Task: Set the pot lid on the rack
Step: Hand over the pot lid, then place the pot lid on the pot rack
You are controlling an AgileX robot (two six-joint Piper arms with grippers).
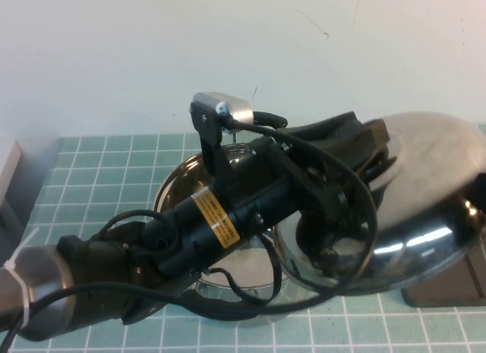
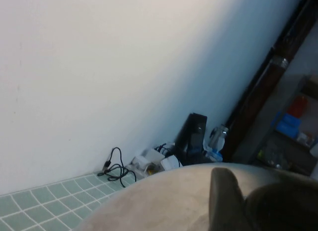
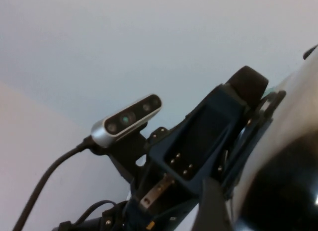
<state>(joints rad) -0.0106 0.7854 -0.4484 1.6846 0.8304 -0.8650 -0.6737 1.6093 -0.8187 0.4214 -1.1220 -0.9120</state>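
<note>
My right gripper is at the pot lid's rim (image 1: 472, 243), so my left gripper should open and move back before my right gripper takes the lid to the rack (image 1: 444, 286).
The pot lid (image 1: 433, 186), a shiny steel dome, is held tilted up in the air right of centre, above the table. My left gripper (image 1: 355, 152) reaches across from the lower left and is shut on the lid at its centre; the knob is hidden behind it. In the left wrist view the lid's dome (image 2: 169, 201) fills the bottom, with one finger (image 2: 224, 201) against it. My right gripper (image 1: 477, 192) is at the right edge, mostly out of the picture, close to the lid's rim (image 3: 278, 126). The rack (image 1: 448, 296) shows as a dark block under the lid.
The deep steel pot (image 1: 176, 182) stands open under my left arm at mid-table, on a green tiled mat (image 1: 99, 171). A white wall closes the back. Cables and small devices (image 2: 149, 164) lie by the wall.
</note>
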